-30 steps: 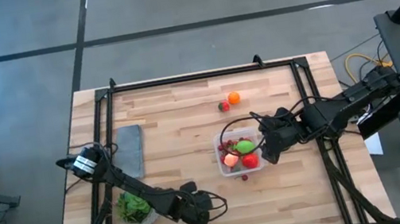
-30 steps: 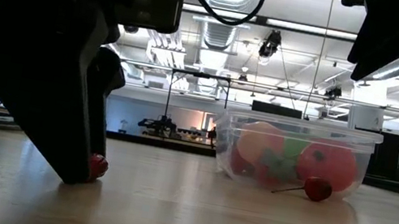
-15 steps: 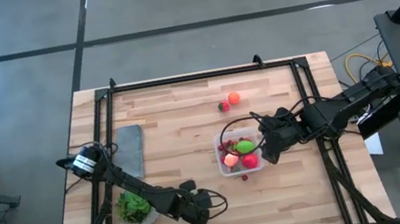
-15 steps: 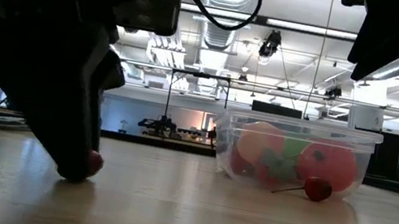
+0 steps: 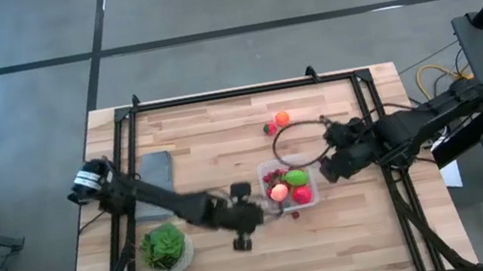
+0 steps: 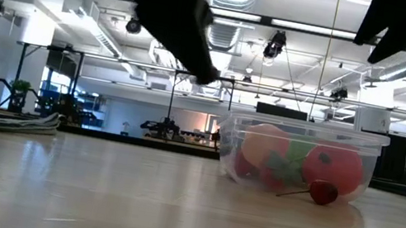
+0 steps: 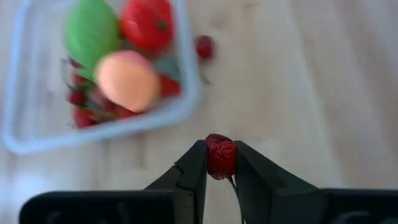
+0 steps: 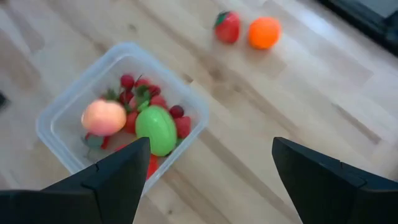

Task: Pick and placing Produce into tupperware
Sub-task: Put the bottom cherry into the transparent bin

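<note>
The loose berry (image 6: 323, 192) is outside the tupperware's near side, so next my right gripper moves back, swings around and pinches the berry from the tupperware's near side.
The clear tupperware (image 5: 268, 172) (image 7: 186, 102) stands right of the table's middle. It holds a green lump (image 8: 155, 129), a peach lump (image 8: 103, 116), a red lump (image 7: 147, 22) and small berries. My left gripper (image 5: 256, 215) (image 7: 221, 163) hangs just left of and nearer than the box, shut on a small red berry (image 7: 220, 148). My right gripper (image 5: 332, 166) (image 8: 211, 146) hovers open just right of the box. One loose berry (image 7: 204, 46) (image 6: 323, 191) lies on the table against the box's near wall. My left gripper pinches the small red berry (image 7: 220, 155) between its two fingers. The fingers slant down from the table's left toward the tupperware. The berry is lifted clear of the table, and a thin stem hangs below it.
A red strawberry (image 5: 271, 129) and an orange fruit (image 5: 283, 118) lie on the table beyond the box. A leafy green head in a white bowl (image 5: 166, 248) sits near the left front. A grey slab (image 5: 157, 168) lies at the left, partly under my left arm.
My left gripper has risen from the table near its front edge with the red berry, which is now lifted clear. It has swung toward the tupperware and rolled about its own axis. My right gripper has risen a little and turned just right of the box.
</note>
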Controlling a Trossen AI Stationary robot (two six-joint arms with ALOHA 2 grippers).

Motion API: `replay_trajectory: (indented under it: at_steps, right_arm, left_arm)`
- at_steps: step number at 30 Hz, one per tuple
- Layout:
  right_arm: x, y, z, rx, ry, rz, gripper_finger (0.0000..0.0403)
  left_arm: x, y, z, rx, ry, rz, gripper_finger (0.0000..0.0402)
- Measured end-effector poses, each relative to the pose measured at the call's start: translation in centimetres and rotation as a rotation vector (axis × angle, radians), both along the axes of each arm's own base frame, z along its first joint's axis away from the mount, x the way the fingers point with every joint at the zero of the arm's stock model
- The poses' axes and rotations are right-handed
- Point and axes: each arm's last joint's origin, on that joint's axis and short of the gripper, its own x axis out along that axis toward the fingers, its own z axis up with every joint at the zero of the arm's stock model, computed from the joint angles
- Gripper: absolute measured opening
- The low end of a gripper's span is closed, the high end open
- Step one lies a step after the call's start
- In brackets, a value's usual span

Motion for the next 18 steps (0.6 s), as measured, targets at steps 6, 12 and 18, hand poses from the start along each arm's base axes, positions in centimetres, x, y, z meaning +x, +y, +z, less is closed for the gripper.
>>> replay_trajectory:
  at_steps: [6,12,18]
  right_arm:
    - [-2.1,-0.6,1.7,0.048,-0.083,-0.072,0.0329]
    - [-2.6,-0.8,2.1,0.069,-0.111,-0.084,0.0329]
    - [-2.0,-0.5,1.5,0.042,-0.073,-0.064,0.0329]
  left_arm:
    - [3.3,5.5,1.5,-0.073,-0.148,0.013,0.0051]
    - [5.1,8.4,2.0,-0.114,-0.174,0.056,0.0072]
    - [6.3,9.9,1.7,-0.248,-0.236,0.189,0.0163]
